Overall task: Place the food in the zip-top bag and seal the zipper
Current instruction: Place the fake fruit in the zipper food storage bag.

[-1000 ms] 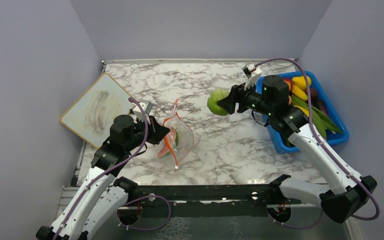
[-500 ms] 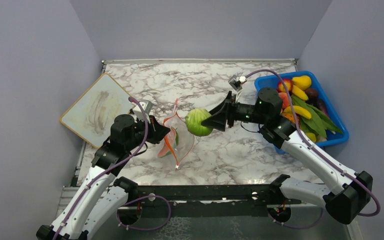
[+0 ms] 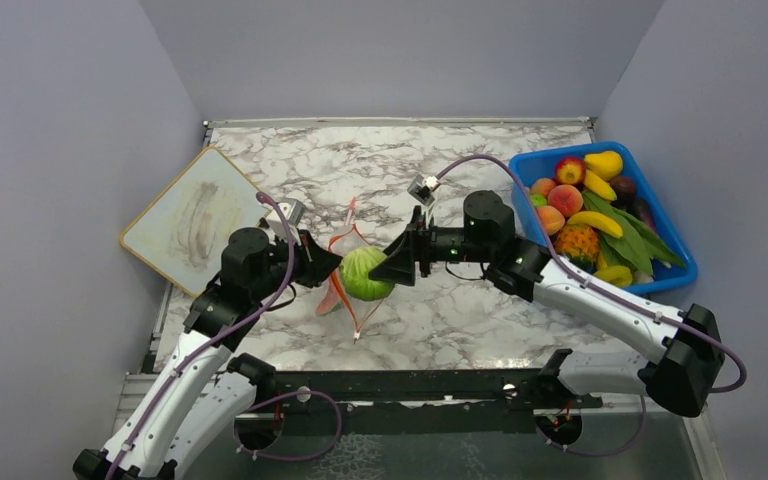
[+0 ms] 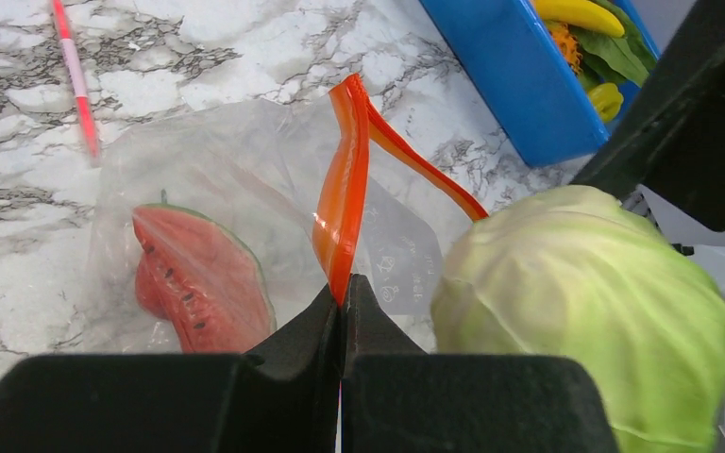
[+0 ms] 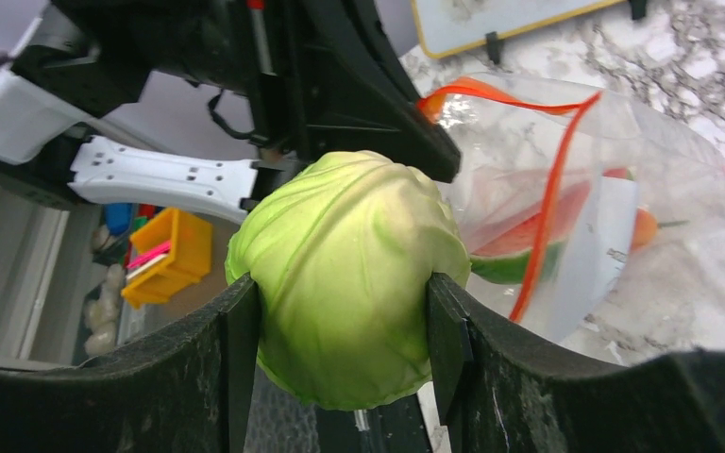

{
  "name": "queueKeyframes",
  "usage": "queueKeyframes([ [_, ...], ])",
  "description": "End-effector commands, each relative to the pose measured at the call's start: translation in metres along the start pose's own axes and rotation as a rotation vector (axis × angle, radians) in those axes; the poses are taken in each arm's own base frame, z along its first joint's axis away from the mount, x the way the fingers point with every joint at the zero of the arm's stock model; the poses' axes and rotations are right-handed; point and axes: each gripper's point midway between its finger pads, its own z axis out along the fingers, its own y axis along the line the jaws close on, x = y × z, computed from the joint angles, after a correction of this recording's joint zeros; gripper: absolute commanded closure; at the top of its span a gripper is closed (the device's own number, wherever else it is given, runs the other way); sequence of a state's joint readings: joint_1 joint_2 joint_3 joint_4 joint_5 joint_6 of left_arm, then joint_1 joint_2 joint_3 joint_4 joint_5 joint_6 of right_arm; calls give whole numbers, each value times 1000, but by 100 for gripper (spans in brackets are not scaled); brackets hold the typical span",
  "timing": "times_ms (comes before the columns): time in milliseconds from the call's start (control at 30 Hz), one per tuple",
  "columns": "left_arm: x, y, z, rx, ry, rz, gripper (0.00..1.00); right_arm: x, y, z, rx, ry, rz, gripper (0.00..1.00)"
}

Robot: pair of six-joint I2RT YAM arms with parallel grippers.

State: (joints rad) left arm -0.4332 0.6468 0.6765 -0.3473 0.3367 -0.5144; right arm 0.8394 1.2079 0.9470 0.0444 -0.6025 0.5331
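Observation:
The red-orange zipper point(image 5: 553, 179) is held open by my left gripper beside the cabbage, so my right gripper keeps moving the cabbage down until it sits inside the bag's opening point(image 5: 502, 156).
The zip-top bag point(image 3: 338, 302) lies left of centre on the marble table, its mouth held up. My left gripper point(image 3: 320, 262) is shut on the red-orange zipper point(image 4: 345, 198), pinching it at the fingertips point(image 4: 342, 288). Inside the bag point(image 4: 245, 170) lie a watermelon slice point(image 4: 198, 283) and a small orange piece point(image 5: 644, 226). My right gripper point(image 3: 390, 268) is shut on a round green cabbage point(image 3: 365, 273) and holds it at the bag's mouth, close to the left fingers. In the right wrist view the cabbage point(image 5: 349, 274) fills the gap between both pads point(image 5: 245, 321).
A blue bin point(image 3: 640, 288) at the right holds several more toy fruits and vegetables. A white board point(image 3: 195, 220) lies at the left. A thin pink stick point(image 3: 350, 210) rests on the table just behind the bag.
My right arm has carried the cabbage leftward from beside the blue bin to the bag's mouth. The left gripper has stayed on the zipper.

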Motion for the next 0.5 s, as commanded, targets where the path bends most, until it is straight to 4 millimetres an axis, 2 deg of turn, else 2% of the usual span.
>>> queueKeyframes([
  [0, -19, -23, -10, 78, -47, 10, 100, -16, -11, 6, 80, -37, -63, 59],
  [167, -22, -26, -13, 86, -54, 11, 100, -4, -24, 11, 131, 4, -64, 59],
  [467, -25, -32, -19, 101, -65, 14, 100, 6, -41, 13, 200, 32, -60, 59],
])
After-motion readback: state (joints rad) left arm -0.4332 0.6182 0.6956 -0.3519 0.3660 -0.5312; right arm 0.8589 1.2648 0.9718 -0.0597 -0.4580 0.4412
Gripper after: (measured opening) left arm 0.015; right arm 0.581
